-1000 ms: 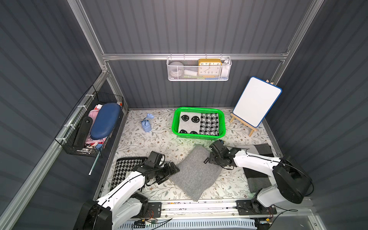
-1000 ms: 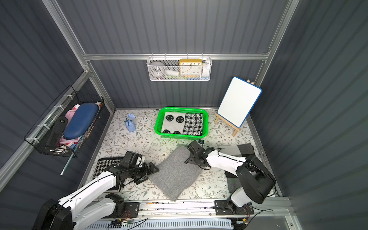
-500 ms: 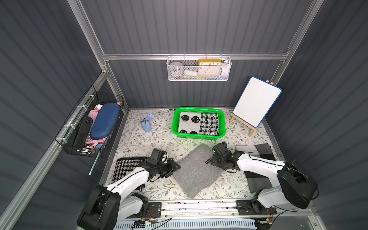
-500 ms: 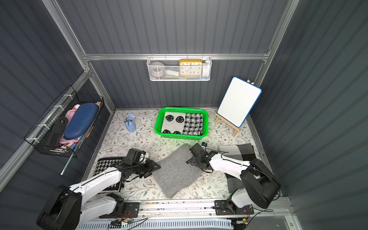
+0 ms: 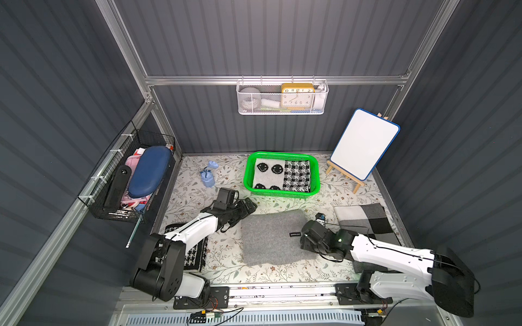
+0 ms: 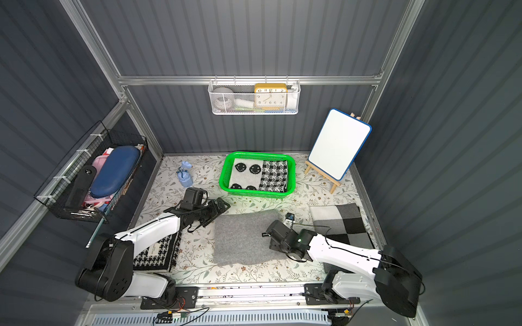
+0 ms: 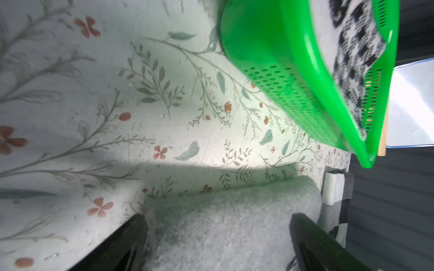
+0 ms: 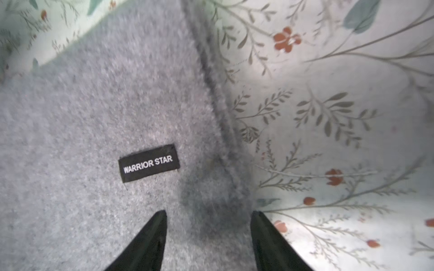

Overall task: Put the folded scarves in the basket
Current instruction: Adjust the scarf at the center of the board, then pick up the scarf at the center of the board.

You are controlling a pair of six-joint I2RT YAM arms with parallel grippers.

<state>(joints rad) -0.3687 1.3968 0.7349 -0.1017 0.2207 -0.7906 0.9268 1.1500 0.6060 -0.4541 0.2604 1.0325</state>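
Observation:
The folded scarf is almost as big as the green basket. The scarf's corner will go up over the basket's back rim when I lower the scarf.
The folded scarf is grey and fuzzy and lies flat on the floral mat at mid-table, its edges square to the table. The green basket stands behind it and holds two folded patterned scarves. My left gripper is open at the scarf's far left corner, with grey fabric between its wide fingers. My right gripper is open over the scarf's right edge, near the black label. The basket's wall fills the left wrist view's corner.
A black-and-white houndstooth scarf lies under the left arm. A grey checked scarf lies at the right. A whiteboard on an easel stands back right, and a small blue pouch back left. Wire baskets hang on the left wall and the back wall.
The grey scarf has turned from a diamond lie to square with the table. The left gripper moved up to its far left corner, and the right gripper slid nearer along its right edge.

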